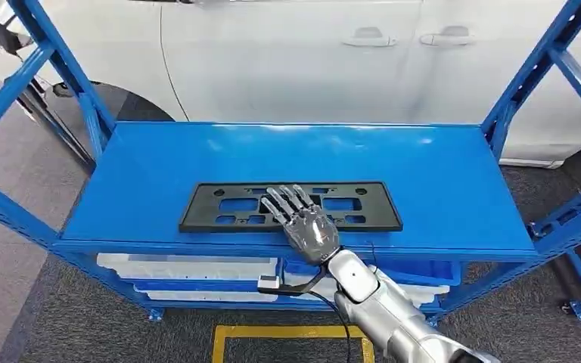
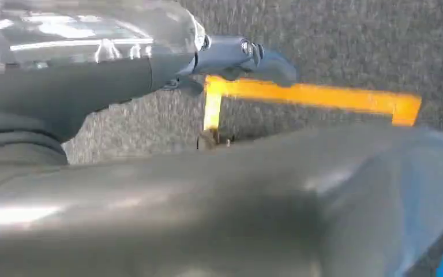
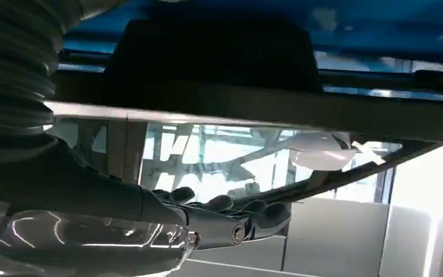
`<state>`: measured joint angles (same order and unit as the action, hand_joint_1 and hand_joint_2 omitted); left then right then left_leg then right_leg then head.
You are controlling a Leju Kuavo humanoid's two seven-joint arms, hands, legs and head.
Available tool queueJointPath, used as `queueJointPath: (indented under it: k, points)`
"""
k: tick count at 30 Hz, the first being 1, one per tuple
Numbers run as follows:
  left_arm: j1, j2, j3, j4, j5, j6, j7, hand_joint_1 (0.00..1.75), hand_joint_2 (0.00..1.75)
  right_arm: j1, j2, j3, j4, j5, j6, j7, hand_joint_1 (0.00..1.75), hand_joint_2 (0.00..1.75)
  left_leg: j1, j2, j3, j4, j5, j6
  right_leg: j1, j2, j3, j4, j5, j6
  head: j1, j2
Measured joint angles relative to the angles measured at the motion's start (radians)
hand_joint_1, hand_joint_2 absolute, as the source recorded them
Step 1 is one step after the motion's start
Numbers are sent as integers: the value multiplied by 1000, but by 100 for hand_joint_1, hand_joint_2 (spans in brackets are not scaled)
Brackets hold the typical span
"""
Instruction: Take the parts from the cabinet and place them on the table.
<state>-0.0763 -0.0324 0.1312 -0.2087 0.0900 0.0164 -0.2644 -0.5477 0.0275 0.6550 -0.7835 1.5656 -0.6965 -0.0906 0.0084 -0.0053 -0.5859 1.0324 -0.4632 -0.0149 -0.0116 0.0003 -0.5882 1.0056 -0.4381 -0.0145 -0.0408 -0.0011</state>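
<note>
I should expect a hollow, ribbed bottom side when I lift the black plastic part (image 1: 374, 206), because its ends slope down (image 1: 191, 206) to the blue shelf.
A flat black plastic frame part (image 1: 219, 206) with several cut-outs lies on the blue top shelf (image 1: 439, 189) of the cabinet, near its front edge. My right hand (image 1: 302, 219) is stretched out over the middle of the part, fingers straight and spread, holding nothing. In the right wrist view the fingers (image 3: 236, 222) are extended and a gap separates them from the dark part (image 3: 207, 52). My left hand (image 2: 242, 57) hangs over the grey carpet, fingers extended, with nothing in it.
Blue uprights (image 1: 57, 60) and diagonal braces frame the shelf on both sides. White and blue bins (image 1: 189, 266) sit on the lower shelf. A white car (image 1: 287, 60) stands right behind the cabinet. Yellow floor tape (image 1: 291, 333) marks the carpet in front.
</note>
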Motion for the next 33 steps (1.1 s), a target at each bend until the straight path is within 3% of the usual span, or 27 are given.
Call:
queueJointPath:
  k: [1, 3, 4, 5, 6, 7, 8, 9, 10, 13, 15, 16, 18, 19, 20, 21, 22, 24, 25, 28, 29, 30, 31, 33]
  points:
    - [0, -1, 0, 0, 0, -1, -1, 0, 0, -12, 0, 12, 12, 0, 0, 15, 0, 175, 1, 0, -23, 52, -35, -4, -1, -1, 0, 0, 0, -5, 0, 0]
    - [1, -1, 1, 0, -5, -1, -3, 0, 0, -29, 0, 44, 40, 0, 0, 32, 0, 175, 5, 0, -101, 217, -110, -12, 1, -1, -1, 1, 0, -7, 0, 0]
    - [3, -1, 2, 0, -6, -1, -3, 0, 0, -35, 0, 56, 51, 0, -2, 36, 0, 175, 5, 0, -131, 278, -126, -15, 1, -1, -1, 1, -1, -8, 0, 0]
    - [4, -1, 2, 0, -7, -1, -3, 0, 0, -45, 2, 69, 61, 0, -3, 40, 0, 175, 5, 0, -141, 293, -115, -16, 1, 0, 0, 1, -1, -8, 0, 0]
    - [3, -1, 3, 0, -7, -1, -3, 0, 0, -57, 4, 81, 73, 0, -3, 43, 0, 175, 5, 0, -125, 256, -83, -15, 1, 1, 2, 1, -1, -7, 0, 0]
    - [1, -1, 5, 0, -7, 0, -4, 0, 0, -65, 5, 92, 83, 0, -3, 45, 0, 175, 6, 0, -92, 185, -39, -13, 1, 1, 5, 1, -3, -6, 0, 0]
    - [0, -1, 7, 0, -7, 0, -4, 0, 0, -71, 6, 100, 90, 0, -3, 47, 0, 175, 6, 1, -45, 87, 9, -10, 0, 1, 10, 1, -5, -3, 0, 0]
    - [-1, -1, 8, 0, -8, -1, -5, 0, 0, -76, 8, 106, 98, 0, -3, 49, 0, 175, 5, 2, -4, 1, 39, -6, 1, 1, 12, 1, -7, 2, 0, 0]
    - [-2, -1, 8, 0, -9, -2, -6, 0, 0, -84, 11, 114, 105, 0, -3, 51, 0, 175, -1, 1, 7, -24, 24, -1, 9, 2, 9, 6, -10, 7, 0, 0]
    - [-3, -1, 8, 0, -18, -3, -7, 0, 0, -107, 33, 141, 133, 0, -2, 59, 0, 175, -4, -1, -2, -19, 27, 17, 6, 2, 4, 2, -4, 22, 0, 0]
    - [-5, -4, 8, 0, -19, -4, -7, 0, 0, -127, 50, 159, 153, 0, 3, 68, 0, 175, 5, 1, 3, -32, 37, 32, 5, 3, 0, 18, -20, 33, 0, 0]
    - [-9, -4, 8, 0, -20, -4, -8, 0, 0, -139, 59, 167, 160, 0, 9, 72, 0, 175, 5, 2, 2, -33, 38, 37, 5, 1, -23, 63, -53, 36, 0, 0]
    - [-13, -5, 8, 0, -24, -3, -8, 0, 0, -151, 74, 182, 179, 0, 19, 81, 0, 175, 2, 3, 0, -33, 38, 41, 4, 1, -96, 223, -129, 41, 0, 0]
    - [-13, -6, 8, 0, -27, -3, -7, 0, 0, -152, 79, 192, 188, 0, 23, 86, 0, 175, 2, 2, -1, -32, 38, 42, 4, 1, -131, 297, -153, 42, 0, 0]
    - [-12, -6, 8, 0, -31, -3, -3, 0, 0, -156, 87, 204, 200, 0, 34, 92, 49, 175, 2, 1, -1, -31, 38, 42, 4, 1, -152, 334, -154, 42, 0, 0]
    - [-12, -6, 8, 0, -33, -3, -2, 0, 0, -161, 95, 215, 207, 0, 48, 96, 168, 175, 2, 0, -1, -30, 37, 41, 4, 1, -147, 318, -133, 41, 0, 0]
    - [-13, -7, 8, 0, -39, -3, 1, 0, 0, -175, 109, 232, 217, 0, 80, 97, 175, 175, 2, 0, -1, -27, 35, 39, 4, 1, -118, 252, -89, 38, 0, 0]
    - [-20, -9, 8, 0, -43, -3, 2, 0, 0, -206, 147, 264, 235, 0, 165, 96, 175, 175, 1, 0, 0, -20, 30, 32, 5, 1, -31, 68, 0, 27, 0, 0]
    - [-23, -10, 8, 0, -45, -3, 4, 0, 0, -219, 164, 278, 245, 0, 213, 96, 175, 175, -1, 1, -3, -18, 28, 28, 7, 2, -10, 26, -8, 21, 0, 0]
    - [-30, -12, 8, 0, -53, -4, 6, 0, 0, -239, 209, 320, 268, -2, 312, 99, 175, 175, -2, 0, -7, -19, 31, 12, 15, 3, -16, 19, -5, 9, 0, 0]
    - [-30, -13, 8, 0, -54, -5, 6, 0, 0, -245, 219, 324, 270, -7, 322, 103, 175, 175, -1, 0, -6, -20, 32, 5, 14, 3, -16, 14, -2, 3, 0, 0]
    - [-30, -13, 8, 0, -55, -6, 6, 0, 0, -254, 233, 328, 273, -11, 332, 108, 175, 175, 2, 1, -11, -14, 24, 2, 5, 0, -10, 5, 5, -6, 0, 0]
    - [-30, -13, 8, 0, -57, -6, 4, 0, 0, -263, 237, 332, 278, -18, 341, 112, 175, 175, 2, 1, -19, 12, 3, -4, 5, 0, -9, 2, 5, -9, 0, 0]
    - [-31, -13, 8, 0, -59, -15, 2, 0, 0, -274, 245, 338, 287, -26, 341, 116, 166, 175, 7, 1, -85, 158, -74, -14, 5, -3, -8, 2, 5, -13, 0, 0]
